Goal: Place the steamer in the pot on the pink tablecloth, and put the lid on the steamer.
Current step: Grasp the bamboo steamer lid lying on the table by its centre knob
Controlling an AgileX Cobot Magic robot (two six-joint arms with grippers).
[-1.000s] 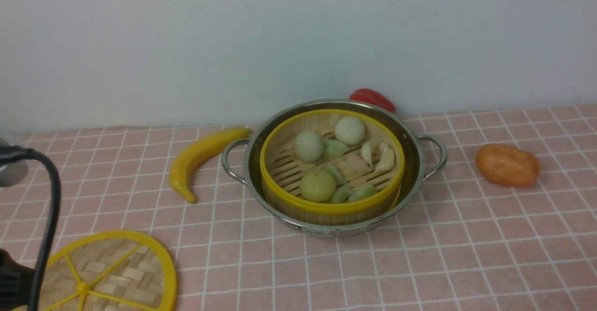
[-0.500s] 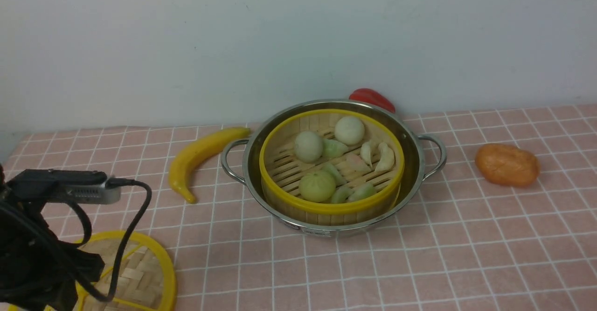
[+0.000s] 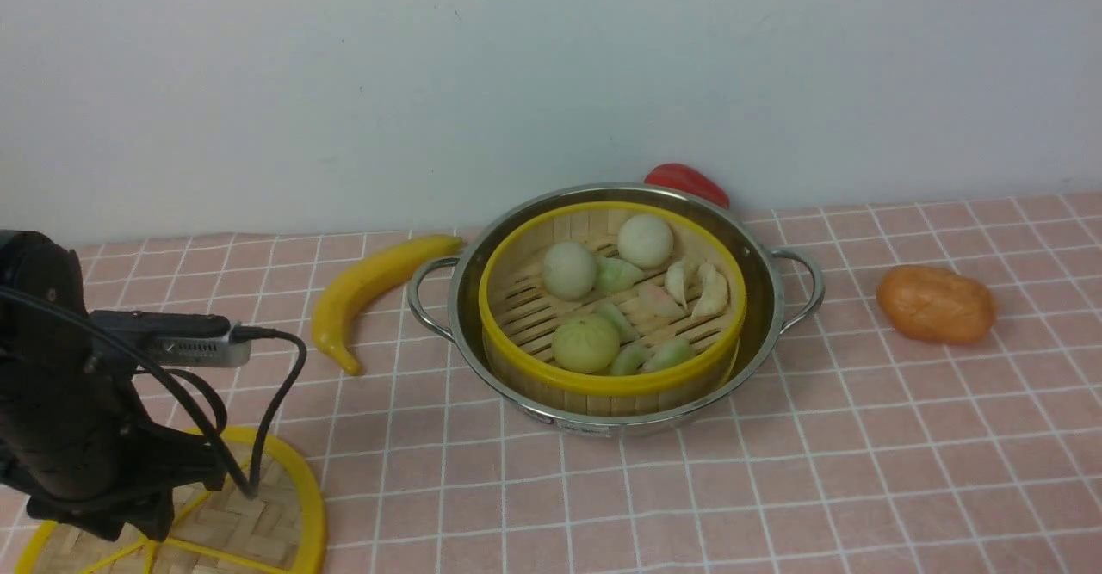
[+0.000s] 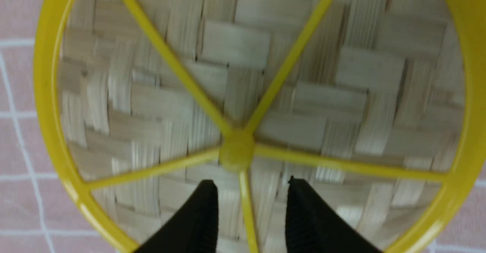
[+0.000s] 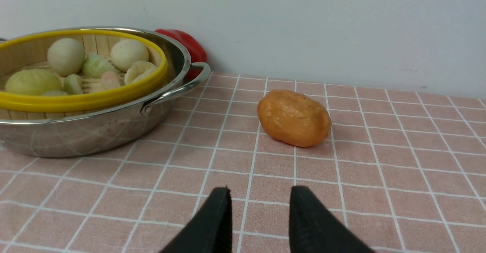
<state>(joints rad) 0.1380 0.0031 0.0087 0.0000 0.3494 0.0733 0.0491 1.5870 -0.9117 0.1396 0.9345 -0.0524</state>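
My gripper will lower the lid [image 3: 239, 517], and the lid will close flush over the toy buns and dumplings [image 3: 570, 270] because they sit below the steamer's yellow rim.
The steamer [image 3: 603, 382], holding toy buns and dumplings, sits inside the steel pot [image 3: 762, 316] on the pink tablecloth [image 3: 861, 471]. The lid [image 3: 258, 514] lies flat on the cloth at the near left, partly covered by my left arm [image 3: 69, 419]. In the left wrist view my left gripper [image 4: 250, 181] is open just over the lid [image 4: 235, 90], its fingers either side of a yellow spoke near the hub [image 4: 237, 154]. My right gripper [image 5: 260, 190] is open and empty over bare cloth, right of the pot [image 5: 76, 131] and steamer [image 5: 76, 101].
A yellow banana [image 3: 370, 286] lies left of the pot. A red pepper [image 3: 686, 182] sits behind it against the wall. An orange potato-like toy [image 3: 936, 303] lies to the right, ahead of my right gripper [image 5: 294, 117].
My left arm has swung in from the left edge and come down over the lid, hiding more of it. The pot, the steamer and the other toys have not moved.
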